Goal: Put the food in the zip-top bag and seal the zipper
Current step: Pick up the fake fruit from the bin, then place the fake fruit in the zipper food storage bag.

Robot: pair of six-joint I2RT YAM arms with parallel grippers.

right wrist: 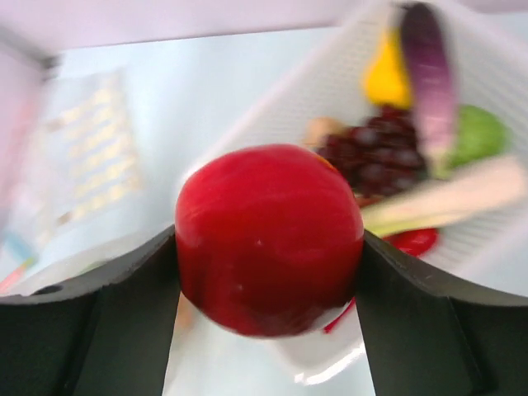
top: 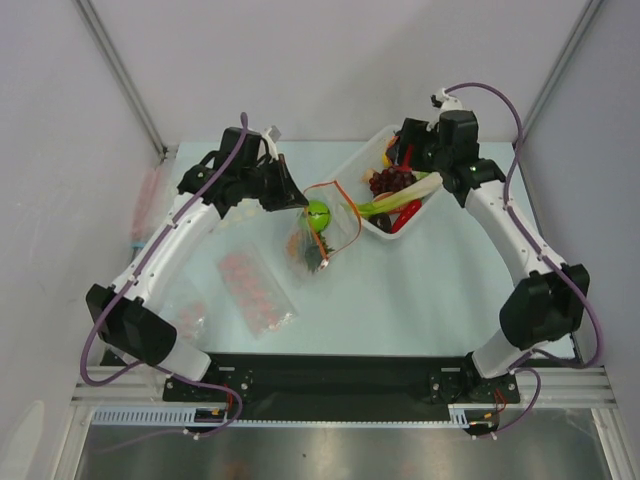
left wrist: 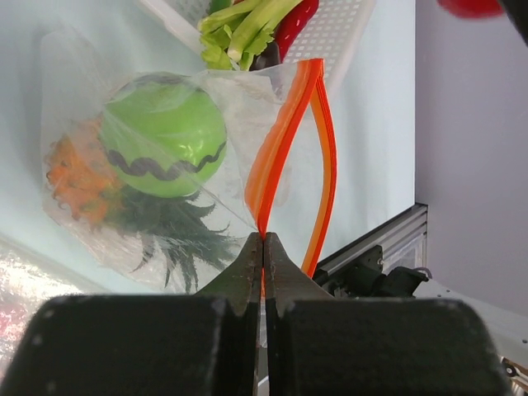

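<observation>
The bag's opening (top: 345, 218) is wide open toward the round red fruit. My right gripper should keep going into the free space (top: 339, 239) beside the green fruit and let go there.
The clear zip-top bag (top: 322, 238) lies mid-table with its mouth open. The round green fruit (left wrist: 165, 136) and the orange pineapple (left wrist: 78, 177) with its green crown are inside it. My left gripper (left wrist: 263, 241) is shut on one side of the orange-red zipper (left wrist: 285, 140) at the bag's mouth and also shows in the top view (top: 298, 200). My right gripper (right wrist: 268, 247) is shut on the round red fruit (right wrist: 268, 239), above the white tray's far end (top: 405, 158). The red fruit also shows at the top right of the left wrist view (left wrist: 470, 7).
The white tray (top: 432, 190) at the back right holds dark grapes (right wrist: 375, 161), a red chili (top: 407, 215), celery (left wrist: 247, 25), a purple eggplant (right wrist: 429, 74) and a yellow piece (right wrist: 386, 78). Clear packets of pink-red dots (top: 255, 290) lie at the left front.
</observation>
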